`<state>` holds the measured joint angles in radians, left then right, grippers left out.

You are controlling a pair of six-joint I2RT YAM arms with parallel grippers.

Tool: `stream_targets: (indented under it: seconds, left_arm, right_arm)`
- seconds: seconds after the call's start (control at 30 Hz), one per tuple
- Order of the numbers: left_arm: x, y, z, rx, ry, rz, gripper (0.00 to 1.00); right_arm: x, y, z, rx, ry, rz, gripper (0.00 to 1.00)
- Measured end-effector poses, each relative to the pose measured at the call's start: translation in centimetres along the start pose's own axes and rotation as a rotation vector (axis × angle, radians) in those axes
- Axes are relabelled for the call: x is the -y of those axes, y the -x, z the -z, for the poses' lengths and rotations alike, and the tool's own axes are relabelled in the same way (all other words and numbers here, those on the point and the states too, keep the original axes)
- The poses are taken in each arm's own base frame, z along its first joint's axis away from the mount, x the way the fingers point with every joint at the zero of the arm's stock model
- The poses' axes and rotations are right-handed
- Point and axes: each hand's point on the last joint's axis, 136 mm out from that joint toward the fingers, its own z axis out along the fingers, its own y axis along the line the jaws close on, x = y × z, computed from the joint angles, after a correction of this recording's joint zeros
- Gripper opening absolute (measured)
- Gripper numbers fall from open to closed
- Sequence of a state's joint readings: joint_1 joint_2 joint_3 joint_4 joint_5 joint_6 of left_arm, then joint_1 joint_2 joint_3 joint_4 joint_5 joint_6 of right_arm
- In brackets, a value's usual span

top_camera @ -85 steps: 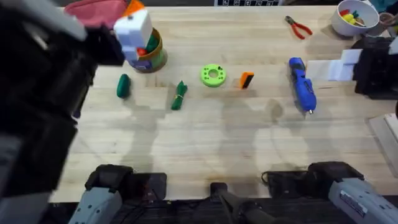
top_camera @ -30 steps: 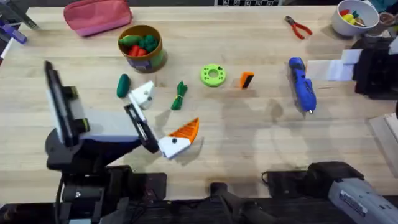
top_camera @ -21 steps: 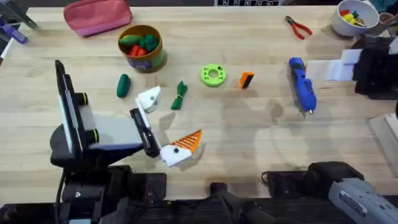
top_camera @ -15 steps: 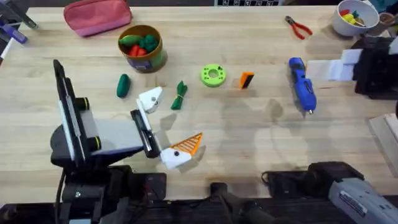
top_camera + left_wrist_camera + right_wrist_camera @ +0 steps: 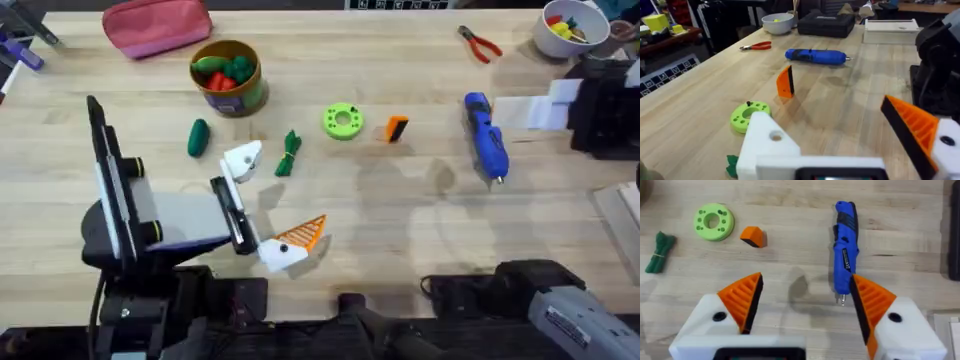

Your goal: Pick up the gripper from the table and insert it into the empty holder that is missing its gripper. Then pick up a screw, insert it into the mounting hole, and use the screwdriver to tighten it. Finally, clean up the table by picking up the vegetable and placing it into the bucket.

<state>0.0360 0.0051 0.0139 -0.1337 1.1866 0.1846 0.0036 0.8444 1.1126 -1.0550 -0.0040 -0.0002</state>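
Note:
The orange wedge gripper (image 5: 396, 128) should stay in place by itself when I push it into the white holder, because the orange ribbed finger (image 5: 304, 233) fills a matching holder.
My left gripper (image 5: 272, 197) is open near the table's left front. One of its jaw tips is the bare white holder (image 5: 240, 158) (image 5: 767, 145). The other carries an orange ribbed finger (image 5: 300, 235) (image 5: 912, 125). The loose orange wedge gripper (image 5: 397, 129) (image 5: 785, 81) (image 5: 753, 235) stands mid-table, beyond the left gripper. The blue screwdriver (image 5: 487, 136) (image 5: 845, 255) lies to its right. Two green vegetables (image 5: 198, 137) (image 5: 289, 153) lie near the bucket (image 5: 229, 77). My right gripper (image 5: 805, 300) hangs open above the table. I cannot make out a screw.
A green disc with holes (image 5: 343, 121) lies left of the wedge. At the back are a pink pouch (image 5: 157, 25), red pliers (image 5: 481, 43) and a white bowl (image 5: 570, 28). A black case (image 5: 605, 105) and a white box (image 5: 540, 110) stand at the right edge.
The left arm came down from close under the camera and settled low at the left front, its open gripper edging right. Nothing has moved in the last half second.

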Motion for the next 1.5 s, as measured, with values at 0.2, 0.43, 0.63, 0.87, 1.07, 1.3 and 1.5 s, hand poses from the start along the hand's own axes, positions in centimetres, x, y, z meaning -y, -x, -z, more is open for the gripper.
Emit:
stream_targets:
  seconds: [0.2,0.43,0.63,0.87,1.07,1.3,1.5]
  left_arm:
    - [0.00,-0.01,0.00,0.000,0.000,0.039,0.985]
    - [0.00,-0.01,0.00,0.000,0.000,0.053,0.985]
    - [0.00,-0.01,0.00,0.000,0.000,0.059,0.985]
    - [0.00,-0.01,0.00,0.000,0.000,0.066,0.985]
    - [0.00,0.00,0.00,0.000,0.000,0.066,0.985]
    - [0.00,-0.01,0.00,0.000,0.000,0.066,0.985]
    - [0.00,-0.01,0.00,0.000,0.000,0.066,0.985]
  right_arm:
    - [0.00,0.00,-0.01,0.000,0.000,0.000,0.994]
    - [0.00,0.00,0.00,0.000,0.000,0.000,0.993]
    - [0.00,0.00,-0.01,0.000,0.000,0.000,0.993]
    - [0.00,0.00,0.00,0.000,0.000,0.000,0.994]
    - [0.00,0.00,0.00,0.000,0.000,0.000,0.994]
    - [0.00,0.00,0.00,0.000,0.000,0.000,0.994]
    - [0.00,0.00,0.00,0.000,0.000,0.000,0.994]
